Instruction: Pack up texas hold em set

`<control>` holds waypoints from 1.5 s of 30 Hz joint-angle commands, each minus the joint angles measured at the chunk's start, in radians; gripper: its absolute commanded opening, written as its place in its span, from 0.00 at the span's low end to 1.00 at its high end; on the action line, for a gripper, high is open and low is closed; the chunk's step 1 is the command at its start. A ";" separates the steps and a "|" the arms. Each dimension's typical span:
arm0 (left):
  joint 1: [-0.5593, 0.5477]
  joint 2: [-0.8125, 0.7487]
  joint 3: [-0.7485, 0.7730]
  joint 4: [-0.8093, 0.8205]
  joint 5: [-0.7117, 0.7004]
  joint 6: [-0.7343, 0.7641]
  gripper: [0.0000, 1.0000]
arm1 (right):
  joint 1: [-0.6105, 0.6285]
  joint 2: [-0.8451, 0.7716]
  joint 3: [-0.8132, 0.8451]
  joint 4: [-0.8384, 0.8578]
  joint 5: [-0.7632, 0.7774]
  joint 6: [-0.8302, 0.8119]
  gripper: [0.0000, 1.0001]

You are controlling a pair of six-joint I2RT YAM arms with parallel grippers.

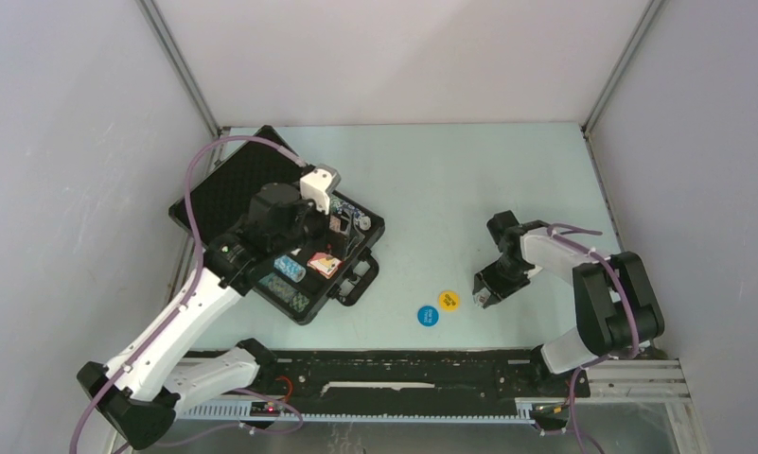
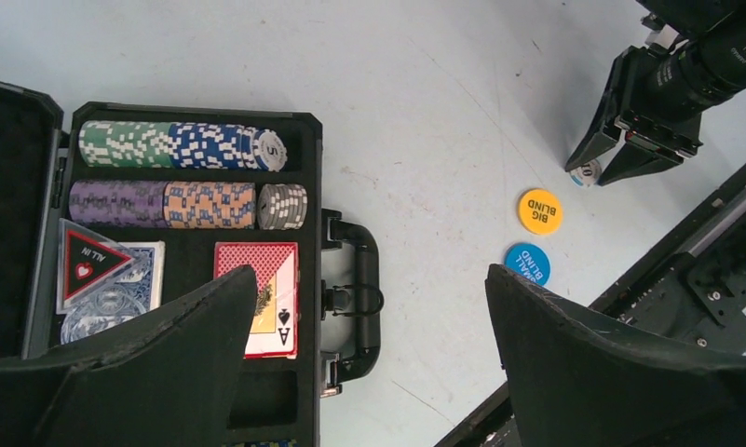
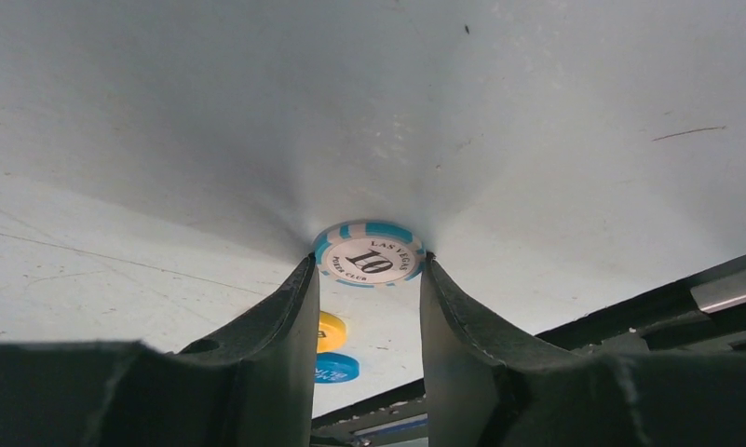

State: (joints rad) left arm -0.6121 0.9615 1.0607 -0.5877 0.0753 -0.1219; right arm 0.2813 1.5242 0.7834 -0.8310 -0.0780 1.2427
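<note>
My left gripper should keep going toward the chip [image 1: 482, 298] until its fingers are on both sides of the light-blue chip's rim [image 3: 376, 228], because that rim sticks out past my right gripper's fingers.
The black briefcase [image 1: 225, 184] lies open at the left, foam lid back. In the left wrist view its tray [image 2: 311, 186] holds rows of poker chips [image 2: 178, 146], a red card deck [image 2: 257, 293], a blue deck [image 2: 117, 303] and the triangular marker [image 2: 89, 265]. My left gripper [image 2: 369, 275] hovers open and empty over the case's handle side. My right gripper [image 3: 369, 263] is shut on a light-blue "10" poker chip [image 3: 369, 253] at table level. The yellow disc [image 1: 449, 300] and blue disc [image 1: 428, 315] lie just left of the right gripper [image 1: 485, 298].
A black rail [image 1: 403, 364] runs along the table's near edge, close in front of the discs. Grey enclosure walls stand on the left, back and right. The case handle [image 2: 364, 298] sticks out toward the table's middle.
</note>
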 commanded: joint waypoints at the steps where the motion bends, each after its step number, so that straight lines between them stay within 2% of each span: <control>1: 0.012 0.015 -0.028 0.058 0.096 0.008 0.99 | 0.031 -0.043 -0.024 0.031 0.068 0.024 0.24; 7: 0.013 0.080 -0.030 0.075 0.215 -0.010 1.00 | 0.059 -0.132 -0.024 0.050 0.028 0.056 0.19; 10: 0.012 0.098 -0.051 0.106 0.177 -0.040 1.00 | 0.067 -0.181 -0.024 0.052 0.002 0.060 0.13; 15: 0.010 0.159 -0.078 0.170 0.187 -0.162 1.00 | 0.083 -0.266 -0.023 0.066 -0.029 0.062 0.13; 17: 0.007 0.176 -0.133 0.286 0.257 -0.289 0.97 | 0.086 -0.291 -0.024 0.072 -0.060 0.067 0.13; 20: -0.005 0.215 -0.293 0.622 0.343 -0.480 0.95 | 0.102 -0.333 -0.023 0.093 -0.104 0.094 0.12; 22: -0.031 0.266 -0.348 0.792 0.343 -0.546 0.96 | 0.116 -0.359 -0.019 0.109 -0.114 0.109 0.11; 25: -0.102 0.366 -0.346 0.922 0.273 -0.600 0.95 | 0.129 -0.380 0.010 0.097 -0.125 0.124 0.11; 27: -0.147 0.444 -0.312 0.951 0.235 -0.644 0.92 | 0.138 -0.389 0.035 0.092 -0.127 0.138 0.12; 30: -0.200 0.513 -0.325 1.091 0.178 -0.732 0.88 | 0.139 -0.393 0.047 0.124 -0.148 0.158 0.10; 34: -0.260 0.582 -0.312 1.162 0.084 -0.771 0.81 | 0.156 -0.392 0.074 0.136 -0.164 0.180 0.10; 38: -0.300 0.627 -0.291 1.210 0.043 -0.798 0.65 | 0.168 -0.397 0.082 0.144 -0.169 0.206 0.10; 45: -0.337 0.656 -0.284 1.246 0.032 -0.829 0.46 | 0.182 -0.401 0.105 0.130 -0.148 0.220 0.10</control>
State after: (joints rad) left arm -0.9344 1.6146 0.7349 0.5667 0.1482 -0.9169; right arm 0.4480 1.1473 0.8467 -0.7055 -0.2367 1.4281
